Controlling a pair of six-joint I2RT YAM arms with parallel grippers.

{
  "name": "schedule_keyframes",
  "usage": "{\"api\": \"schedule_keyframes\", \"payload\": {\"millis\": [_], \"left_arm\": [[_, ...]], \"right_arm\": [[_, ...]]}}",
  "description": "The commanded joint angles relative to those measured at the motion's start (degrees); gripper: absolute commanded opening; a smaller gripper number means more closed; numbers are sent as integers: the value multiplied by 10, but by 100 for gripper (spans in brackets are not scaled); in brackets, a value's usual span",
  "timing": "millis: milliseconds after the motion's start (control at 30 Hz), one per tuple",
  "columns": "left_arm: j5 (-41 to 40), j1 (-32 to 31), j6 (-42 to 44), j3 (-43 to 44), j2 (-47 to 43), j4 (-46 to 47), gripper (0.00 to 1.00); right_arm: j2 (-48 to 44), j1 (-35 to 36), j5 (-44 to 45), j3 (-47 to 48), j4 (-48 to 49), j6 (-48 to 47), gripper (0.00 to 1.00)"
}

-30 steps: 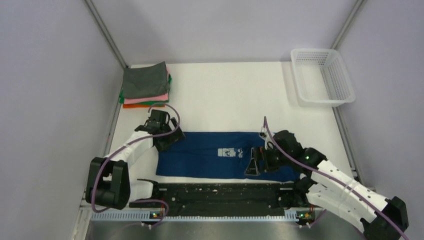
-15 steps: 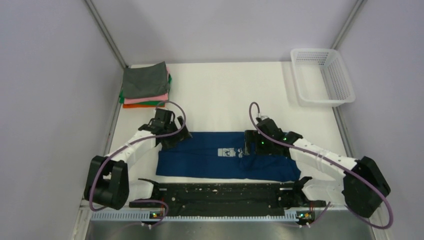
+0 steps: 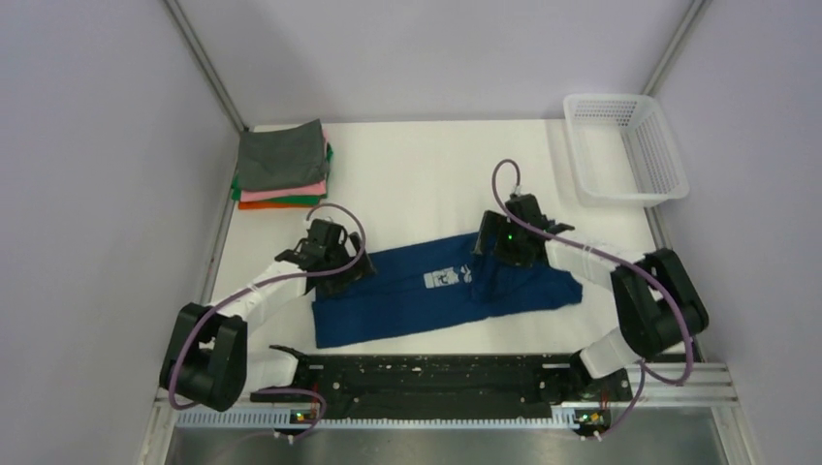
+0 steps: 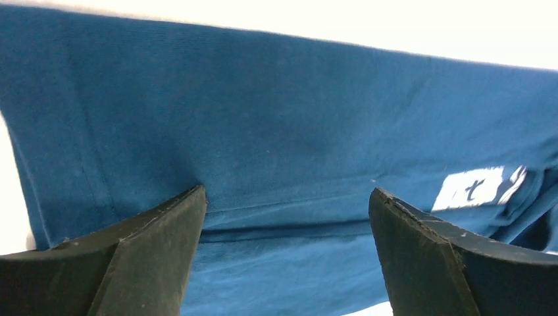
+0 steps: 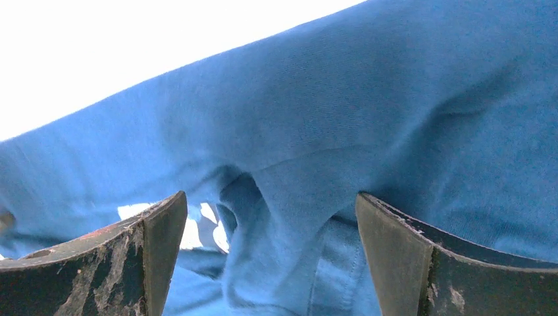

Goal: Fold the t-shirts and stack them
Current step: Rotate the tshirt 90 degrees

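Note:
The folded navy blue t-shirt lies crosswise with its hem (image 3: 318, 323) by my left gripper, so I should turn the hem toward the black bar (image 3: 470, 368) before folding it.
The navy blue t-shirt (image 3: 426, 291) lies as a long folded strip across the table, tilted with its right end farther back. Its white print (image 3: 441, 279) faces up. My left gripper (image 3: 336, 263) is open over the strip's left end. In the left wrist view the gripper (image 4: 286, 197) has its jaws wide apart over flat blue cloth (image 4: 276, 118). My right gripper (image 3: 504, 248) is open over the right part. In the right wrist view the gripper (image 5: 268, 201) straddles a raised fold of cloth (image 5: 289, 197). Folded grey, pink, green and orange tees (image 3: 282, 165) are stacked at the back left.
A white mesh basket (image 3: 669, 155) stands at the back right corner. A black rail (image 3: 426, 373) runs along the near edge in front of the shirt. Grey walls close in the left, right and back sides.
The right gripper has moved from the shirt's near right part to its far edge. The shirt has slid away from the near rail and tilted. The left gripper has shifted slightly right.

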Motion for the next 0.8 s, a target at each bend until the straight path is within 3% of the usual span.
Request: {"api": "schedule_keyframes", "payload": {"millis": [0,133,300,433,567,767], "left_arm": [[-32,-46,-49,-35,-31,-55,99],[-24,-129,-118,-47,-73,-37,99],[-15,-243,-203,-81,-80,81,99],[-11,-311,-238,-54,11,137,99],[18,-377,-240,31,136,171,99],[51,-439,-195,157,242,169,99]], "right_arm": [[127,-60,-19,73,55,-32,99],[257,-84,-40,245,29,-77,99],[410,-85,-75,450,-41,-139,99],[514,-83,-113,578,-67,-142,99],[611,-74,-131,734,-107,-140,99],[699,-39,-76,955,-198,-233,99]]}}
